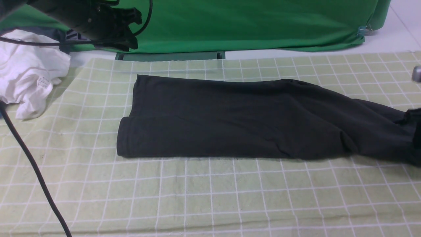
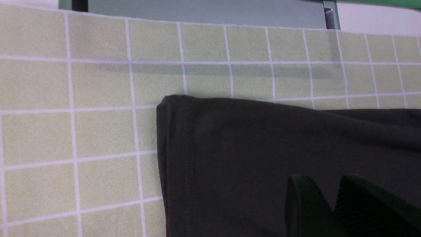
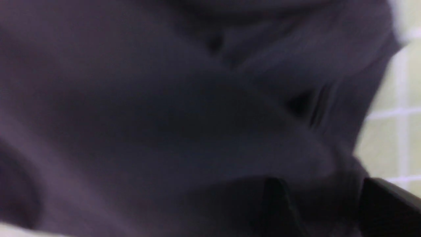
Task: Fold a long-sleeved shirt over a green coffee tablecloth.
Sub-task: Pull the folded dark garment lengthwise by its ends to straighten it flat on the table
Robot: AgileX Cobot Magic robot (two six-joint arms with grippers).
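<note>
My gripper will pull the hem of the long-sleeved shirt [image 1: 221, 120], which will smooth out and slide along whole because a loose pucker [image 1: 348, 141] bulges near the sleeve end.
The long-sleeved shirt [image 1: 230, 121] is dark charcoal and lies folded into a long band across the green coffee tablecloth [image 1: 210, 197], its sleeve end trailing off to the right. My left gripper [image 1: 130, 29] hangs raised at the back left, above the cloth. In the left wrist view, the left gripper [image 2: 325, 184] hovers over the shirt's hemmed corner [image 2: 177, 131], fingertips slightly apart and empty. My right gripper [image 3: 324, 191] is at the shirt's right end. Its fingers [image 3: 273, 197] stand wide apart with blurred dark fabric [image 3: 164, 115] lying between them.
A crumpled white garment [image 1: 29, 72] lies at the back left on the cloth's edge. Bright green plain fabric [image 1: 246, 23] hangs behind the table. A black cable [image 1: 29, 161] crosses the left front. Part of my right gripper shows at the right edge.
</note>
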